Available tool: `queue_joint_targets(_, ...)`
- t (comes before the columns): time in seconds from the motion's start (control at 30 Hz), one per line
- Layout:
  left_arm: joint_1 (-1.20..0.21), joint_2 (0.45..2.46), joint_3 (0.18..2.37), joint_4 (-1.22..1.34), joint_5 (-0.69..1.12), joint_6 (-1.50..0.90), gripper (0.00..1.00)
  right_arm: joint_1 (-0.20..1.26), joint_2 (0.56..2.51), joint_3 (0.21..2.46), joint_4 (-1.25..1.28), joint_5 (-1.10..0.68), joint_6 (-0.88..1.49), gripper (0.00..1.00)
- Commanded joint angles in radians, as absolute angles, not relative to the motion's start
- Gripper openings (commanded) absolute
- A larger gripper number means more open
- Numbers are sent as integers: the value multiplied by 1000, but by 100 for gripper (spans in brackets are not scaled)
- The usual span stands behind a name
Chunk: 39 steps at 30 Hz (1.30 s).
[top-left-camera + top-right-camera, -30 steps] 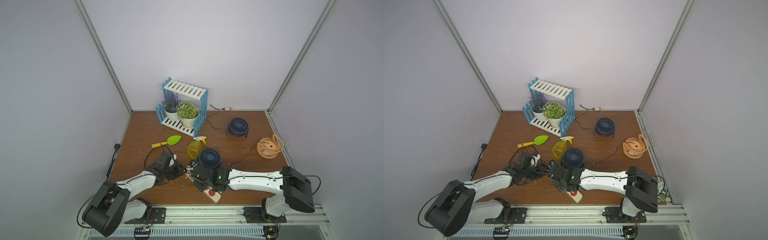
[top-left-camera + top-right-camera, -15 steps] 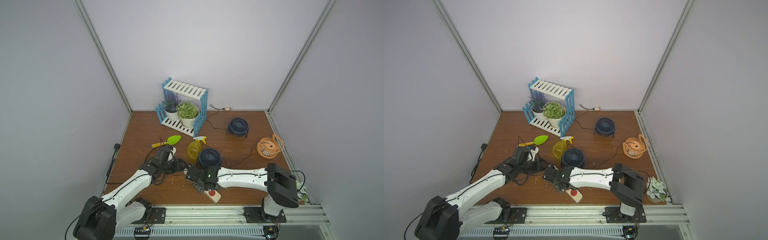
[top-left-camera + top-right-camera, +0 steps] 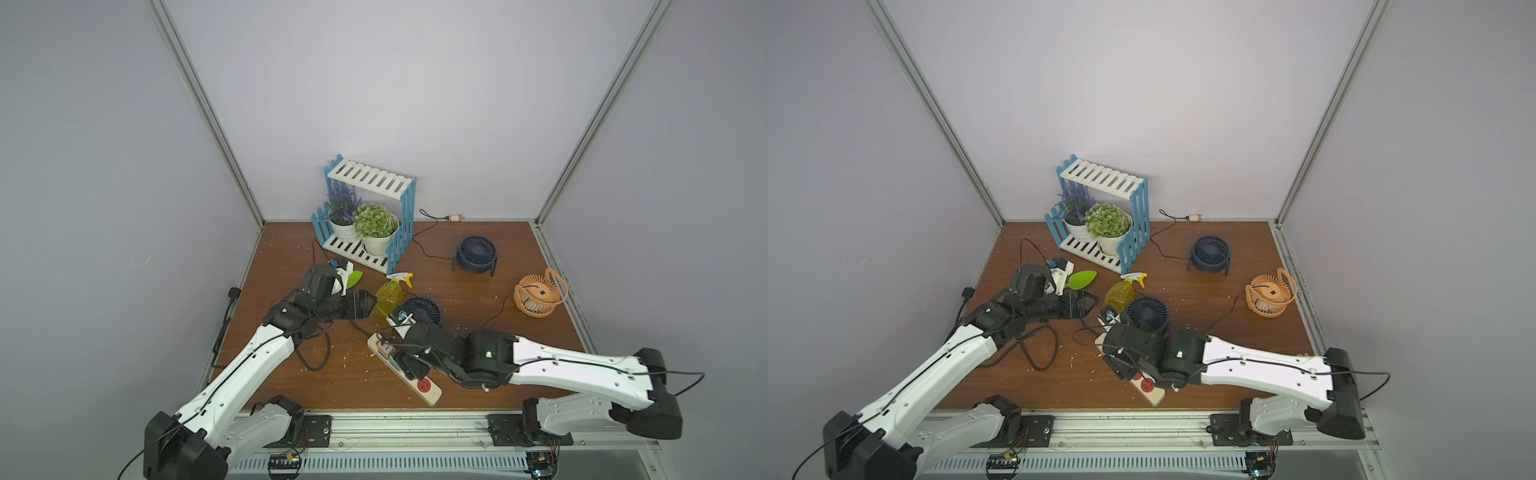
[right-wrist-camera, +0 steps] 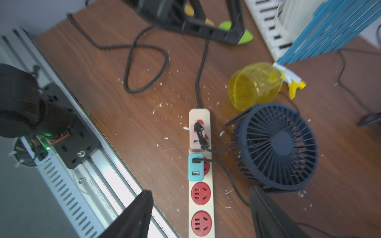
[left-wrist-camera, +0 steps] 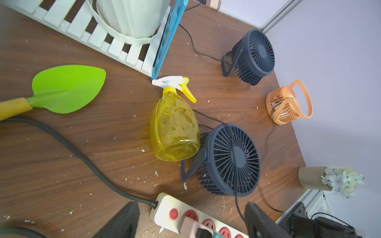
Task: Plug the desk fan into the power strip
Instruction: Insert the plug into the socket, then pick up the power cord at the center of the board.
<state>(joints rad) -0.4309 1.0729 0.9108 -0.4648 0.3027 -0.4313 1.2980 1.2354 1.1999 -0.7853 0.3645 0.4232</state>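
Note:
The second dark fan's adapter [image 3: 455,217] is off the power strip, so I should keep moving my right gripper to that fan's free cable [image 3: 415,240] beside the plant shelf and close it there.
The cream power strip [image 4: 201,207] lies near the table's front edge, also seen in both top views [image 3: 432,397] [image 3: 1153,397]. A pink adapter [image 4: 195,137] and a teal adapter [image 4: 195,167] sit in its two sockets nearest the cord, each with a thin black cable. The two other red sockets are bare. The dark blue desk fan [image 3: 422,309] [image 4: 276,144] stands right beside the strip. My right gripper [image 4: 200,190] hovers open over the strip's bare sockets, holding nothing. My left gripper [image 5: 191,204] [image 3: 368,305] is open and empty.
A yellow spray bottle [image 3: 388,299] lies against the fan. A green trowel [image 3: 1081,279] sits behind the left arm. Farther back stand a blue-white plant shelf [image 3: 365,216], a second dark fan [image 3: 476,253] and an orange fan [image 3: 538,293]. The strip's thick black cord [image 3: 1038,353] loops front left.
Both grippers have opened from nearly shut. The left gripper has risen well above the table. The right gripper stays over the strip.

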Motion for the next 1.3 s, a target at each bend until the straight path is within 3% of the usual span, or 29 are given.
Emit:
queue_joint_targets(0.0, -420, 1090, 958, -518, 267, -405, 84, 1272, 1139, 1184, -736, 437, 392, 80)
queue_joint_targets(0.27, -422, 1048, 912, -468, 227, -485, 86, 894, 1150, 1170, -594, 293, 369, 82)
queue_joint_targets(0.37, -422, 1030, 890, -467, 213, -504, 86, 756, 1237, 1178, -496, 205, 309, 81)
queue_joint_targets(0.53, -422, 1016, 862, -464, 201, -512, 86, 566, 1513, 1298, -446, 52, 213, 69)
queue_joint_targets(0.97, -422, 988, 738, -359, 206, -588, 87, 395, 2028, 1624, -360, -50, 38, 48)
queue_joint_targets(1.27, -422, 957, 713, -371, 195, -600, 87, 357, 2287, 1872, -440, -76, -13, 45)
